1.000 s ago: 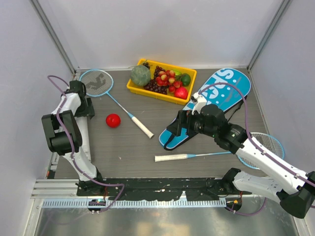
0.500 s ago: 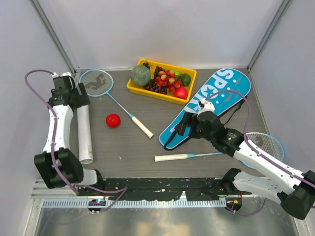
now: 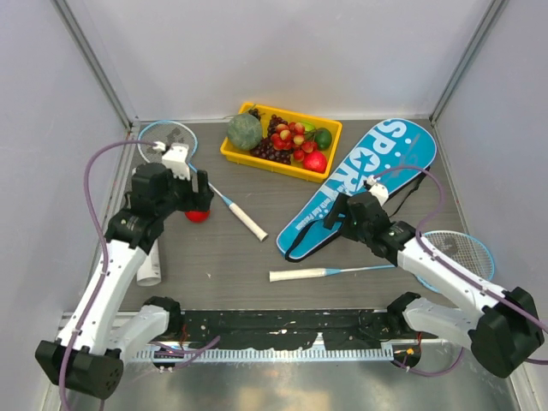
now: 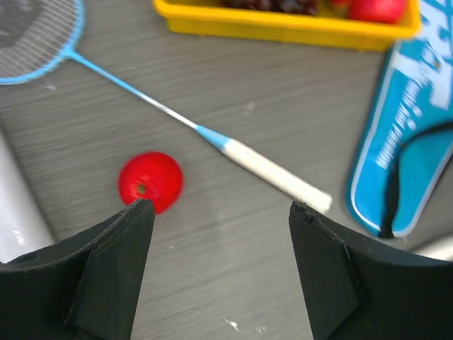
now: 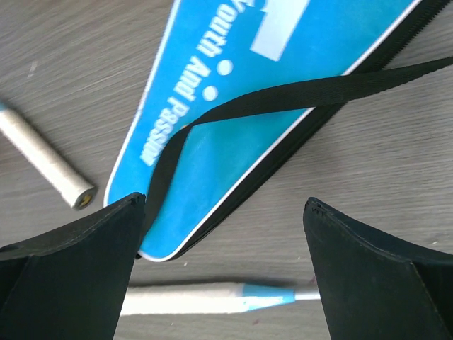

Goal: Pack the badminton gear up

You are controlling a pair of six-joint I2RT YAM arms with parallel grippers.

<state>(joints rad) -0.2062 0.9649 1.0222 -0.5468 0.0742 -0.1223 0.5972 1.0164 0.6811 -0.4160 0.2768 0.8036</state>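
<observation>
I can see the bag's black zip edge (image 5: 244, 190) across the bag from my left gripper, so next my right gripper pinches that edge (image 5: 287, 146) before the rackets go into the bag.
The blue "SPORT" bag (image 3: 370, 171) lies at the right with its black strap (image 5: 297, 91) across it. One light-blue racket (image 3: 218, 195) lies at the left, its head (image 3: 164, 139) far left. The other racket (image 3: 342, 271) lies near the front, its head (image 3: 461, 251) at the right. The white tube (image 3: 148, 264) lies at the left, partly under my left arm. My left gripper (image 3: 199, 195) (image 4: 221, 207) is open and empty above the table beside the red ball (image 4: 150, 181). My right gripper (image 3: 336, 214) (image 5: 224, 202) is open and empty over the bag's narrow end. No shuttlecocks show.
A yellow tray (image 3: 233, 154) of fruit stands at the back centre. White walls close the table on three sides. The left racket's white handle (image 5: 44, 161) ends just left of the bag.
My left arm has swung from the far left corner to the right, towards the red ball; the white tube lies on the table. My right gripper has moved down towards the bag's narrow end.
</observation>
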